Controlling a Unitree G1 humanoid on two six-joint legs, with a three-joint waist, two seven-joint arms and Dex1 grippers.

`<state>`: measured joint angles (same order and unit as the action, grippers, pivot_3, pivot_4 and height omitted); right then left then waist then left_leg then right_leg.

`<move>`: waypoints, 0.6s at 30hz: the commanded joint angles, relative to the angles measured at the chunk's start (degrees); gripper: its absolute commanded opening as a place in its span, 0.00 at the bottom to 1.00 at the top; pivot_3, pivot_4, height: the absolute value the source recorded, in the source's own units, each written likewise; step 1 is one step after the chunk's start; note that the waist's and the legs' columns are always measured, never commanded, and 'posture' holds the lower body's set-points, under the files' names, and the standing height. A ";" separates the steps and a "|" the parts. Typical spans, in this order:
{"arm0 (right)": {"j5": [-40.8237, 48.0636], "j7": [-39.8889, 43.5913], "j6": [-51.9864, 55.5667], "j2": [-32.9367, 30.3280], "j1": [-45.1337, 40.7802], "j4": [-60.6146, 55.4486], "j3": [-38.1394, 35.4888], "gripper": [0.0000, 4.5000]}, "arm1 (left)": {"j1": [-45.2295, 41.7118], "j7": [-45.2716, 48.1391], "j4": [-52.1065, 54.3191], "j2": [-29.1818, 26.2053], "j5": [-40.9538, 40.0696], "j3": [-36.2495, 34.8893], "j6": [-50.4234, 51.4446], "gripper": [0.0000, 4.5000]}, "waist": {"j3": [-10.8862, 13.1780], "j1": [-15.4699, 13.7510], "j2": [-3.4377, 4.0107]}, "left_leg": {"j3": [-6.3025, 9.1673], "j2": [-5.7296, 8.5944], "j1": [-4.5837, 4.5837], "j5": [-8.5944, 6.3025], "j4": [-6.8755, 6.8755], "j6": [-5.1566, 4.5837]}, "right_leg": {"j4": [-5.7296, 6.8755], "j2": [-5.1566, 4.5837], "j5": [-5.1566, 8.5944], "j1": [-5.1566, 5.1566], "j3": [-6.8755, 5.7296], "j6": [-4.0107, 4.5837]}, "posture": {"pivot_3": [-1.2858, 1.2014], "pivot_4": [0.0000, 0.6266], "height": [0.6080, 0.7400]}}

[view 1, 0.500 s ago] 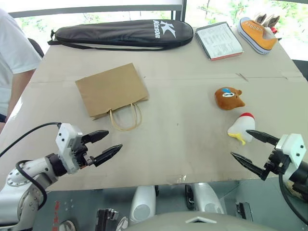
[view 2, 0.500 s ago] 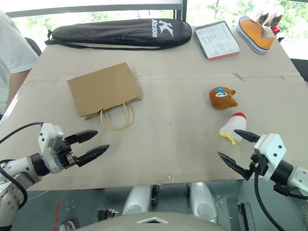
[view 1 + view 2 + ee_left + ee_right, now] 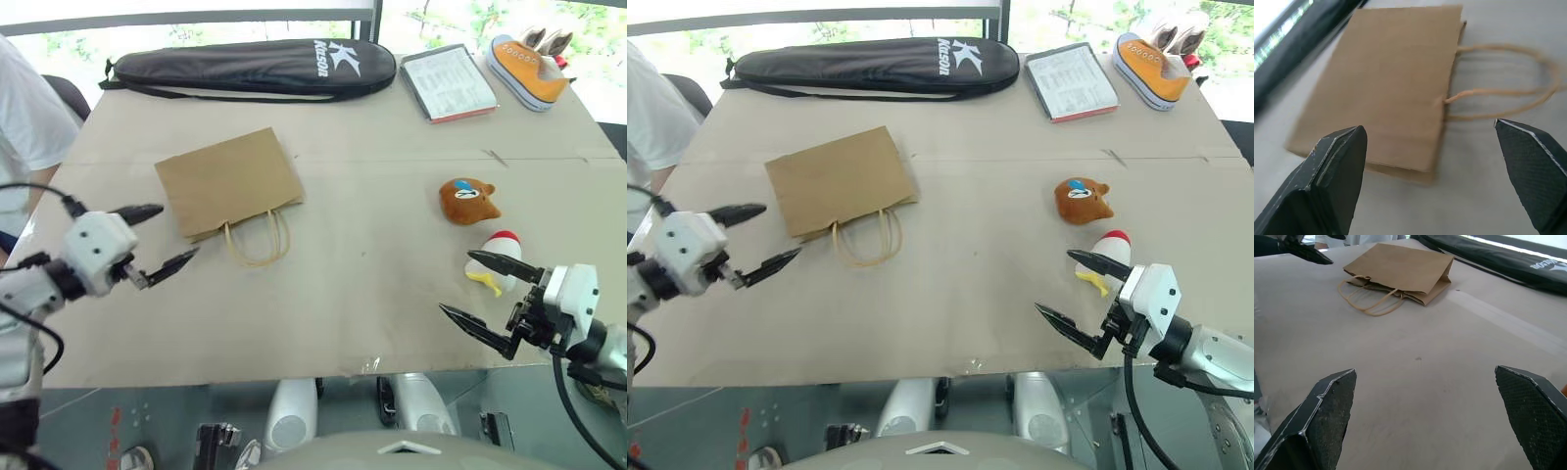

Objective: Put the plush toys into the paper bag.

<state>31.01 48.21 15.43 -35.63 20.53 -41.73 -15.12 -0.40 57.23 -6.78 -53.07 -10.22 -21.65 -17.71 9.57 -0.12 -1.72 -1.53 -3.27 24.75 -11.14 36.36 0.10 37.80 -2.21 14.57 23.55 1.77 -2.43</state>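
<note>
Folded layers can be seen along the paper bag's side edge, so the bag will open out into a roomy pocket when the robot pulls the bag's opening apart.
The brown paper bag lies flat on the left half of the table, its cord handles toward me. My left gripper is open, just left of the bag and pointing at it; the left wrist view shows the bag beyond its spread fingers. On the right lie two plush toys: a round brown one and, nearer me, a white one with a red top. My right gripper stands open and empty just in front of the white toy, pointing left across the table.
A long black racket case lies along the far edge. A clipboard of papers and an orange sneaker sit at the far right. A person in a white shirt sits at the table's left side.
My left gripper has moved left and away from the front edge, up beside the bag. My right gripper has shifted left, in front of the white toy. Both stay open.
</note>
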 commanded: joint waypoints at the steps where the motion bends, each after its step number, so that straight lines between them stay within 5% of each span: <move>1: -1.41 -1.96 -1.85 0.59 -1.44 -0.81 0.42 0.98 | -5.77 -2.72 -5.69 -0.18 7.63 5.48 -12.42 1.00 | -0.03 -0.25 -0.05 | -0.05 -0.01 0.00 0.00 0.00 0.00 | 0.00 -0.02 0.00 0.00 0.01 0.00 | 0.52 0.24 1.00; 5: -2.55 -4.58 -1.25 1.10 -2.87 -1.14 0.94 0.98 | -11.27 -8.11 -11.64 0.54 17.79 12.85 -21.54 1.00 | -0.05 -0.58 -0.08 | -0.18 0.02 0.01 0.01 0.00 -0.01 | 0.02 0.05 -0.02 -0.01 0.06 -0.01 | 0.52 0.24 1.00; 7: -3.63 -6.73 -0.25 1.49 -3.48 -1.42 1.67 1.00 | -12.77 -9.39 -13.87 1.42 18.00 14.57 -23.09 0.89 | -0.05 -0.54 -0.08 | -0.19 -0.01 0.00 0.01 -0.01 -0.02 | 0.06 0.17 -0.02 0.00 0.10 -0.02 | 0.52 0.24 1.00; 11: -3.31 -10.73 1.70 3.04 -4.42 -2.87 2.38 1.00 | -13.93 -5.91 -12.09 5.13 7.05 15.52 -18.89 0.51 | -0.05 -0.51 -0.08 | -0.18 -0.06 -0.04 0.01 -0.01 -0.02 | 0.16 0.27 -0.02 0.01 0.09 -0.03 | 0.52 0.24 1.00; 15: -3.54 -13.06 4.30 2.96 -3.80 -4.20 3.53 1.00 | -13.43 -0.49 -8.23 6.63 -2.81 15.52 -12.51 0.02 | -0.05 -0.52 -0.09 | -0.18 -0.06 -0.04 0.01 0.02 -0.02 | 0.17 0.27 -0.03 0.00 0.09 -0.05 | 0.52 0.24 1.00; 18: -1.34 -12.75 5.83 2.73 -5.02 -3.52 3.73 0.83 | -12.99 1.92 -2.19 7.80 -11.68 15.40 -0.35 0.00 | -0.06 -0.49 -0.10 | -0.18 -0.06 -0.05 0.01 0.07 -0.03 | 0.18 0.26 -0.03 -0.04 0.10 -0.06 | 0.52 0.24 1.00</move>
<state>28.20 35.71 20.93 -32.60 16.26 -43.91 -11.02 -13.31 57.99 -12.78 -45.24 -17.03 -5.42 -23.25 9.51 -0.61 -1.82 -1.70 -3.33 24.71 -11.13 36.46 0.07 37.99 -1.95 14.54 23.51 1.87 -2.49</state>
